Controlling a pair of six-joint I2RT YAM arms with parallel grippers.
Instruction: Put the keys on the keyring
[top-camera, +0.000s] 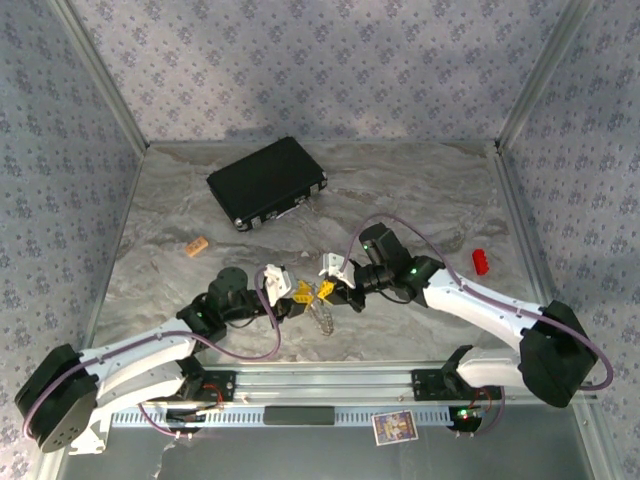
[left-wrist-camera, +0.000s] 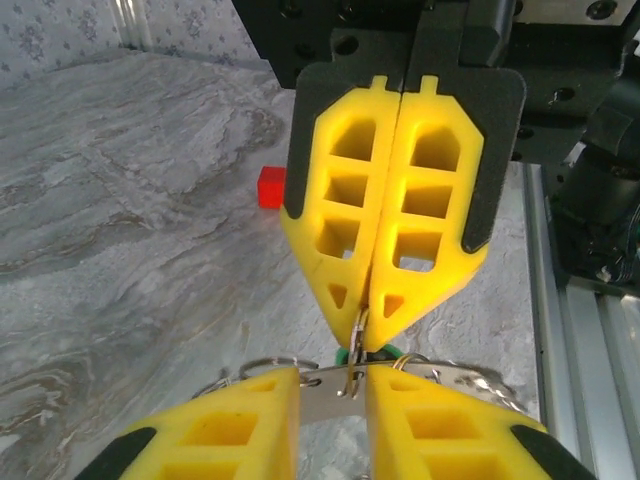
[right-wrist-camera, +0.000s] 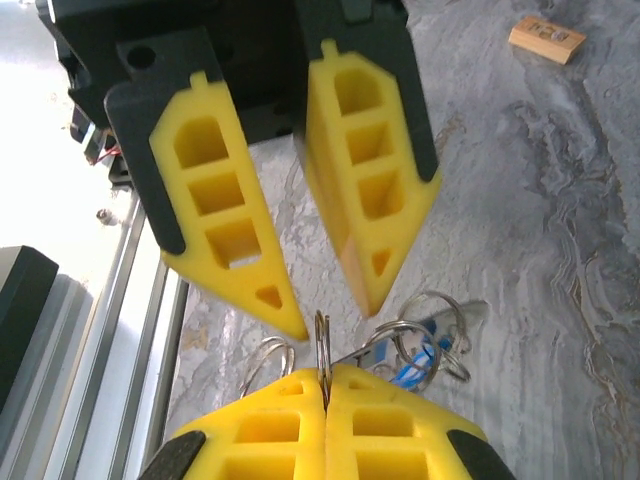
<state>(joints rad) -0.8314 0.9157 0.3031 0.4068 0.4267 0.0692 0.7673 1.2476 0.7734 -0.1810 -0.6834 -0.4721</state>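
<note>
Only the split ring's lower end (left-wrist-camera: 352, 384) reaches my left gripper's open fingers. I should bring them in and pinch it higher (left-wrist-camera: 357, 350) before my right gripper opens.
My two grippers meet tip to tip at the table's front centre. The right gripper (right-wrist-camera: 325, 375) is shut on a thin wire split ring (right-wrist-camera: 322, 338) that stands upright in its tips. The left gripper (left-wrist-camera: 332, 385) is open, its fingers either side of that ring without pinching it. Between and below the left fingers lies the keyring (left-wrist-camera: 325, 418), a flat grey metal piece with several small wire rings hooked on. A green key tag (left-wrist-camera: 346, 355) peeks out behind the right gripper's tips (left-wrist-camera: 362, 340). A blue key tag (right-wrist-camera: 412, 372) lies among the loose rings. The cluster (top-camera: 322, 316) hangs from the right gripper, above the table.
A black rectangular case (top-camera: 267, 182) lies at the back. A red block (top-camera: 481, 261) sits at the right and a small wooden block (top-camera: 197, 246) at the left. An aluminium rail (top-camera: 320, 385) runs along the near edge.
</note>
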